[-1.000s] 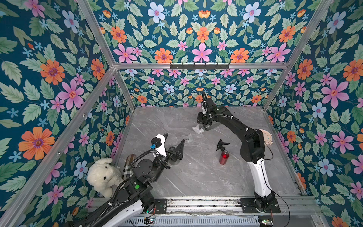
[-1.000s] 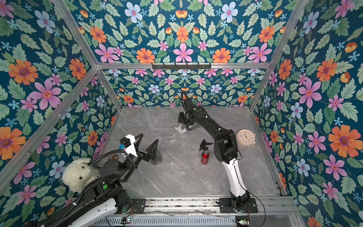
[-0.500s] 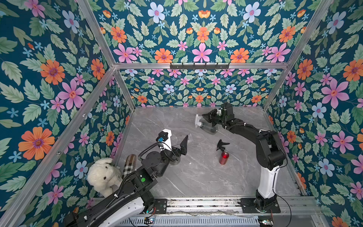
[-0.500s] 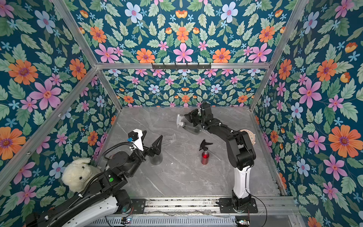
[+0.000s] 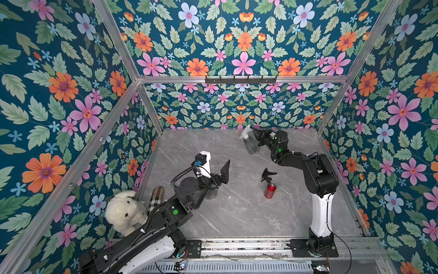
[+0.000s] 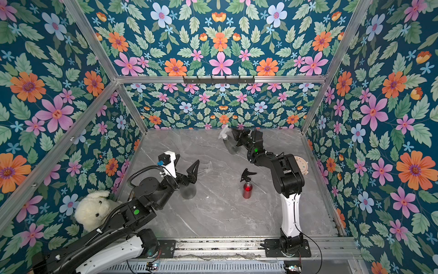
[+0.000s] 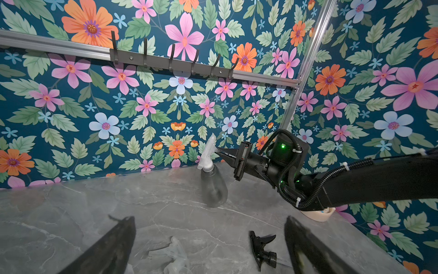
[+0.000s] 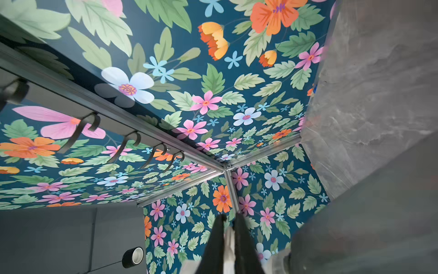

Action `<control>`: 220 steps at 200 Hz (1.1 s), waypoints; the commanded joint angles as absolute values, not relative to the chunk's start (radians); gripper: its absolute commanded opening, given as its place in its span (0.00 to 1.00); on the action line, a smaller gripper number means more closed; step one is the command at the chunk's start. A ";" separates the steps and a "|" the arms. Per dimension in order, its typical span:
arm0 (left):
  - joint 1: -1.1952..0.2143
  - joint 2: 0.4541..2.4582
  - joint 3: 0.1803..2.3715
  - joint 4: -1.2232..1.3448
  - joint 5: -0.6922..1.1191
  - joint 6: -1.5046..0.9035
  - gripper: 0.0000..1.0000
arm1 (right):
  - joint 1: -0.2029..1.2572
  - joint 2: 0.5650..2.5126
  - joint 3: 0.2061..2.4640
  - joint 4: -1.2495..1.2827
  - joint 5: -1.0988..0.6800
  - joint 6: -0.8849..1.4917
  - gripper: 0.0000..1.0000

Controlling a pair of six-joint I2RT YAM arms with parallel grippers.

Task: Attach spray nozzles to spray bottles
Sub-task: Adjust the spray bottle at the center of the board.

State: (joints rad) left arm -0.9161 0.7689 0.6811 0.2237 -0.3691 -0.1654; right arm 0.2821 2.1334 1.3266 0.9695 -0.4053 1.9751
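The robot's right gripper keeps turning the whitish nozzle (image 5: 245, 131), which sits straight on the grey bottle's neck (image 5: 246, 137), until the bottle stands upright, and then lets go.
At the back of the table a smoky-grey spray bottle (image 5: 251, 146) (image 7: 214, 189) is held leaning, not yet upright, with a whitish spray nozzle (image 5: 244, 133) (image 7: 208, 151) on its neck. My right gripper (image 5: 254, 133) (image 8: 229, 229) reaches in level and is shut on that nozzle's head. My left gripper (image 5: 216, 166) (image 7: 208, 219) hangs open and empty over mid-table. A second grey bottle (image 6: 188, 192) stands just under it. A clear nozzle (image 7: 175, 251) lies on the table between its fingers. The black nozzle (image 5: 267, 174) (image 7: 262, 249) lies beside the upright red bottle (image 5: 270, 189).
A white plush toy (image 5: 125, 213) and a plaid case (image 5: 156, 197) sit at the front left corner beside my left arm. A round beige dial (image 6: 299, 164) lies behind my right arm by the right wall. A hook rack (image 5: 240, 79) runs along the back wall.
My right gripper swung from pointing down to level, and the bottle with the nozzle came up closer to upright, still leaning. My left arm advanced toward mid-table, still open.
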 commanded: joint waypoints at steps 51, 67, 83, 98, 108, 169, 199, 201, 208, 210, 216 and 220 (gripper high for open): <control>-0.920 0.819 0.729 0.217 -0.351 -0.193 1.00 | 0.278 2.167 1.265 1.158 -0.263 2.294 0.00; -0.922 0.827 0.735 0.217 -0.350 -0.193 1.00 | 0.277 2.165 1.251 1.160 -0.255 2.299 0.00; -0.923 0.833 0.736 0.219 -0.348 -0.194 1.00 | 0.276 2.163 1.236 1.160 -0.244 2.306 0.00; -0.925 0.841 0.739 0.219 -0.348 -0.195 1.00 | 0.273 2.162 1.216 1.165 -0.225 2.311 0.00; -0.927 0.845 0.742 0.219 -0.346 -0.195 1.00 | 0.272 2.162 1.206 1.166 -0.222 2.312 0.00; -0.934 0.860 0.759 0.209 -0.342 -0.195 1.00 | 0.265 2.155 1.159 1.182 -0.175 2.316 0.14; -0.939 0.864 0.761 0.209 -0.344 -0.195 1.00 | 0.259 2.145 1.127 1.190 -0.156 2.308 0.22; -0.940 0.865 0.761 0.209 -0.345 -0.195 1.00 | 0.258 2.146 1.125 1.191 -0.156 2.306 0.22; -0.940 0.865 0.761 0.209 -0.345 -0.194 1.00 | 0.257 2.142 1.117 1.190 -0.155 2.304 0.24; -0.940 0.865 0.761 0.209 -0.345 -0.195 1.00 | 0.256 2.143 1.115 1.190 -0.154 2.303 0.24; -0.942 0.865 0.761 0.210 -0.344 -0.195 1.00 | 0.255 2.139 1.110 1.192 -0.152 2.298 0.25; -0.942 0.866 0.761 0.210 -0.344 -0.195 1.00 | 0.253 2.138 1.108 1.192 -0.152 2.295 0.26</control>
State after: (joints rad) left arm -0.9390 0.8654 0.7544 0.2012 -0.3416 -0.1837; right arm 0.2588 2.1563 1.1206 1.1633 -0.1925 2.0029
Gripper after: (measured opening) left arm 0.996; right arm 0.247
